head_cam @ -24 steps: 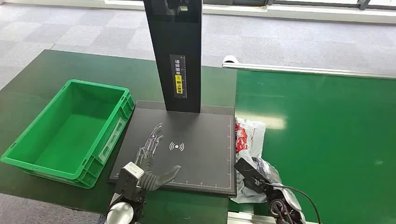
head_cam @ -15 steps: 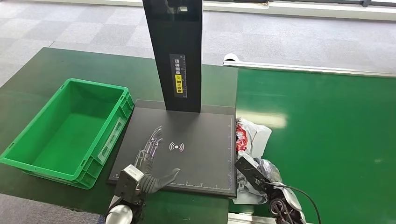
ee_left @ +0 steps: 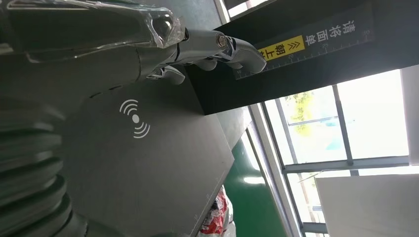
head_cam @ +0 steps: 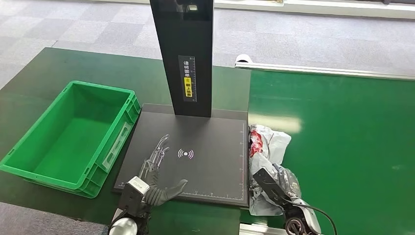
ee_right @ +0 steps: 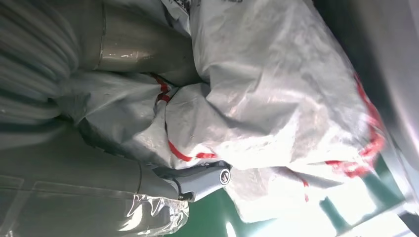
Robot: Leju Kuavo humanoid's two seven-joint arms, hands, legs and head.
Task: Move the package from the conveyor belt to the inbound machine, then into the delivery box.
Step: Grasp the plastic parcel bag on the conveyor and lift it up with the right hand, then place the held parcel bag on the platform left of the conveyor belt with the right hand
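Loose, crumpled folds (head_cam: 263, 161) can be seen along the package (head_cam: 273, 142), so I expect the package to bunch up around the robot's fingers when the robot lowers it into the delivery box.
The package (head_cam: 268, 143), a crumpled white plastic bag with red print, lies on the green conveyor belt (head_cam: 342, 147) against the right edge of the inbound machine's black platform (head_cam: 205, 142). My right hand (head_cam: 273, 188) grips the bag's near end. In the right wrist view the thumb (ee_right: 141, 49) and a finger (ee_right: 202, 180) close around folds of the package (ee_right: 276, 98). My left hand (head_cam: 152, 190) hovers over the platform's near edge with fingers spread and nothing in it. In the left wrist view its fingers (ee_left: 217, 47) reach over the platform (ee_left: 148, 163).
The machine's tall black column (head_cam: 186, 49) rises at the platform's back. The green delivery box (head_cam: 125, 129) stands empty to the left of the platform on the dark green table. The belt's silver side rail (head_cam: 244, 61) lies behind.
The view has shifted slightly. My right hand has moved a little to the right with the bag's near end, and the bag's far corner has spread to the right. The left hand has hardly moved.
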